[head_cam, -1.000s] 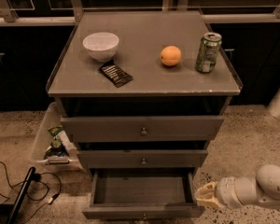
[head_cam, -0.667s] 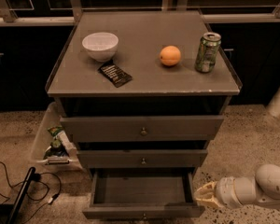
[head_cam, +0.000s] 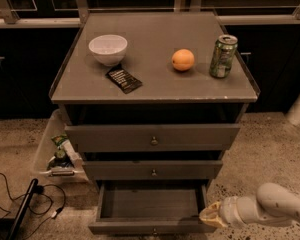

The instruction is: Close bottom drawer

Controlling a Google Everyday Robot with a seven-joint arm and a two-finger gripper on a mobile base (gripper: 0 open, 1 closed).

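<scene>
My gripper's fingers are next to the bottom drawer's front corner (head_cam: 203,225), and the drawer's front panel (head_cam: 175,227) is clear. I should keep moving down until the fingers touch the drawer's front panel.
The bottom drawer (head_cam: 150,204) of the grey cabinet is pulled out toward me, its shallow box empty, with its slim front panel (head_cam: 150,228) and small knob at the lower edge of the view. The middle drawer (head_cam: 153,170) and top drawer (head_cam: 152,137) stand nearly shut above it. My gripper (head_cam: 210,216) comes in from the lower right on a white arm. Its tip sits by the right front corner of the bottom drawer.
On the cabinet top (head_cam: 155,84) stand a white bowl (head_cam: 108,49), a dark snack packet (head_cam: 123,79), an orange (head_cam: 183,60) and a green can (head_cam: 223,56). A clear bin (head_cam: 49,154) with items sits on the floor left. Cables (head_cam: 20,204) lie at lower left.
</scene>
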